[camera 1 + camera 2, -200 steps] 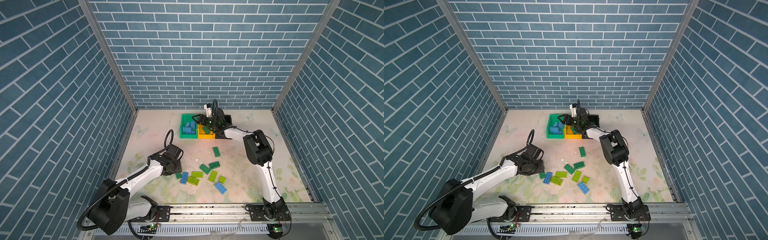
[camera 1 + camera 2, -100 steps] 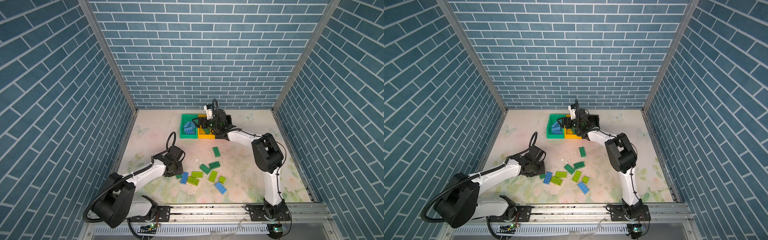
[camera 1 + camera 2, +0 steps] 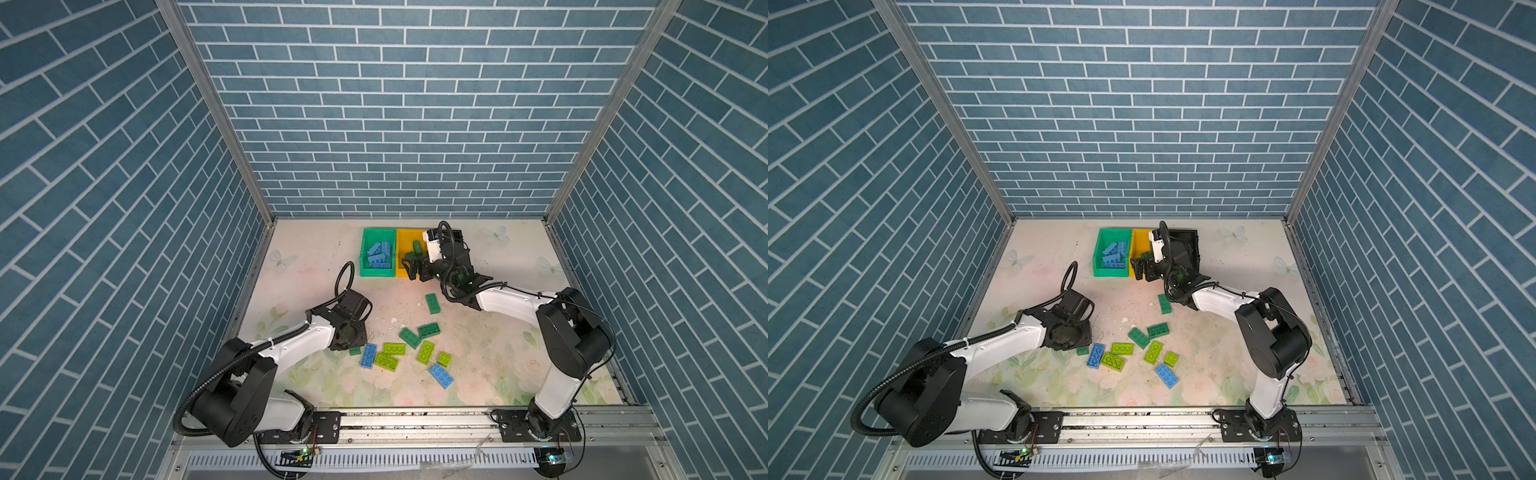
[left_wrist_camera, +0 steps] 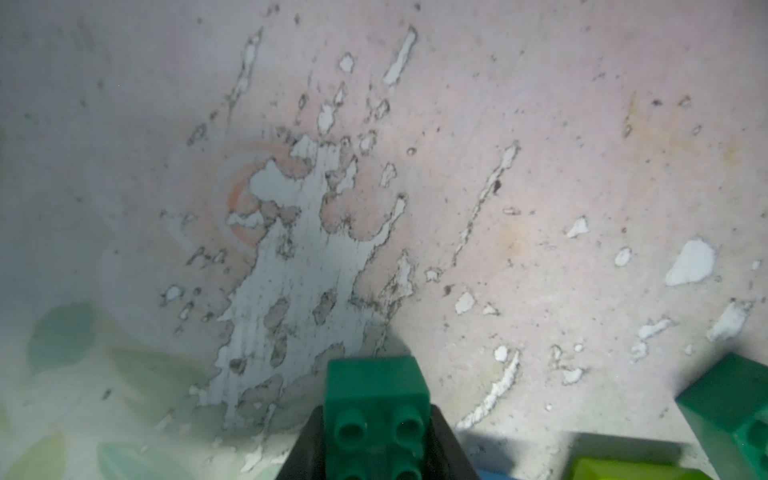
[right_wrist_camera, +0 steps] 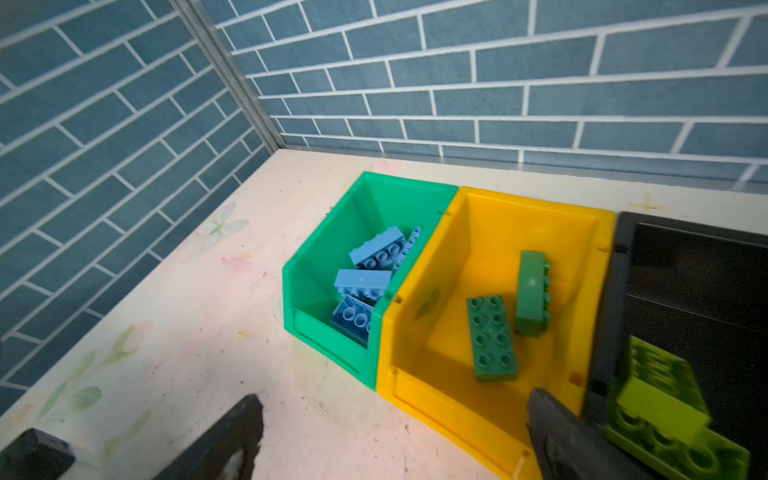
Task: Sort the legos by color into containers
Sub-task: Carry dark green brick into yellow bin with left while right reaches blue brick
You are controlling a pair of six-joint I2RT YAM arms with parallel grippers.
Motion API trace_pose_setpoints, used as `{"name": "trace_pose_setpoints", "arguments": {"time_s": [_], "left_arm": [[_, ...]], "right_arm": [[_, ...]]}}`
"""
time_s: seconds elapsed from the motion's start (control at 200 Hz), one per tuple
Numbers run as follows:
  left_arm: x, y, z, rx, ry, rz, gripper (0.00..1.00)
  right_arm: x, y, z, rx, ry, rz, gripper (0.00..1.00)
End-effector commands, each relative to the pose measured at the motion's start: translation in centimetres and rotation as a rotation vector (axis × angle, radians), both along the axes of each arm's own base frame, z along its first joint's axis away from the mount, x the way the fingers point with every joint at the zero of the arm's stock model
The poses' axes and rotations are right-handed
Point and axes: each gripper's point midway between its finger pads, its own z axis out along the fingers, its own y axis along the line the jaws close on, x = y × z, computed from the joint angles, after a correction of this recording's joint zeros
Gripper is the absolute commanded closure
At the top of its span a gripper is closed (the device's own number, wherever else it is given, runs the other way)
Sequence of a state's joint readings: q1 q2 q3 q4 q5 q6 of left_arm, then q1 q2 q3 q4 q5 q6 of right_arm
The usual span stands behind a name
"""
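My right gripper is blocking the yellow container for my left gripper's dark green lego, so it should move back to the light blue lego by the rail.
Between the black fingers of my left gripper sits a small dark green lego, low over the table at the left end of the loose pile. My right gripper stands open with nothing in it, just in front of the yellow container. That container holds two dark green legos. The green container holds light blue legos. Lime legos lie in the black container. In both top views the three containers stand side by side at the back.
Loose legos lie mid-table: dark green, lime, light blue. The table surface is scratched and peeling. Brick-patterned walls enclose three sides; a metal rail runs along the front.
My right gripper has opened wide and drawn back from over the containers to just in front of them. My left gripper has narrowed around the small dark green lego.
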State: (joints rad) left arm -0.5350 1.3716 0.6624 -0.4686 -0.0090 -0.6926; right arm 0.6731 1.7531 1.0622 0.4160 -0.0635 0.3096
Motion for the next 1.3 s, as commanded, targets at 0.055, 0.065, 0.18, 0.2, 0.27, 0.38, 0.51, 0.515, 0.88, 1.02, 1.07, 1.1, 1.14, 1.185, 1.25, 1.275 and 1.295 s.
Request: {"name": "trace_pose_setpoints", "arguments": {"time_s": [0.055,0.065,0.18,0.2,0.27,0.38,0.51,0.515,0.88,1.02,1.07,1.1,1.14,1.185,1.25,1.275,1.295], "left_arm": [[3.8,-0.7,3.5,0.028,-0.128,-0.048,0.81],[3.9,-0.7,3.7,0.03,-0.133,-0.053,0.81],[6.8,-2.2,6.8,0.004,-0.237,-0.097,0.81],[7.2,-2.5,7.3,-0.005,-0.251,-0.108,0.81],[8.9,-3.8,8.6,-0.038,-0.287,-0.136,0.81],[11.6,-6.0,10.4,-0.082,-0.33,-0.184,0.81],[14.4,-8.9,12.4,-0.162,-0.402,-0.243,0.81],[14.5,-9.0,12.4,-0.164,-0.404,-0.245,0.81],[20.8,-14.8,13.9,-0.268,-0.51,-0.354,0.8],[22.8,-16.3,13.7,-0.284,-0.531,-0.38,0.79],[23.3,-16.6,13.4,-0.277,-0.532,-0.387,0.79],[23.8,-16.7,13.4,-0.27,-0.535,-0.385,0.79],[24.2,-16.8,13.3,-0.265,-0.536,-0.385,0.79],[24.7,-17.0,13.1,-0.258,-0.539,-0.385,0.78],[25.4,-17.1,13.3,-0.247,-0.552,-0.382,0.77],[25.7,-17.1,13.2,-0.24,-0.555,-0.379,0.77],[26.0,-17.1,13.3,-0.233,-0.56,-0.377,0.77]], "right_arm": [[-0.6,-2.4,2.6,-0.076,-0.078,-0.049,0.06],[-0.7,-2.5,2.5,-0.079,-0.076,-0.047,0.06],[-2.6,-3.8,1.6,-0.124,-0.068,-0.026,0.07],[-2.9,-3.9,1.4,-0.128,-0.065,-0.016,0.08],[-4.3,-4.3,1.0,-0.148,-0.061,0.022,0.09],[-6.0,-5.0,-0.1,-0.17,-0.024,0.061,0.11],[-8.3,-5.4,-1.9,-0.201,0.064,0.112,0.14],[-8.4,-5.4,-2.0,-0.203,0.068,0.111,0.14],[-16.0,-6.7,-7.1,-0.338,0.299,0.141,0.2],[-18.8,-6.8,-7.7,-0.346,0.341,0.167,0.22],[-19.7,-6.9,-7.9,-0.356,0.369,0.176,0.22],[-20.3,-6.9,-8.0,-0.361,0.382,0.181,0.23],[-21.1,-7.0,-8.2,-0.366,0.398,0.189,0.24],[-22.1,-7.1,-8.5,-0.371,0.413,0.199,0.24],[-23.5,-7.3,-9.2,-0.381,0.439,0.21,0.25],[-24.1,-7.4,-9.5,-0.388,0.45,0.217,0.25],[-24.5,-7.6,-9.7,-0.396,0.458,0.22,0.25]]}}
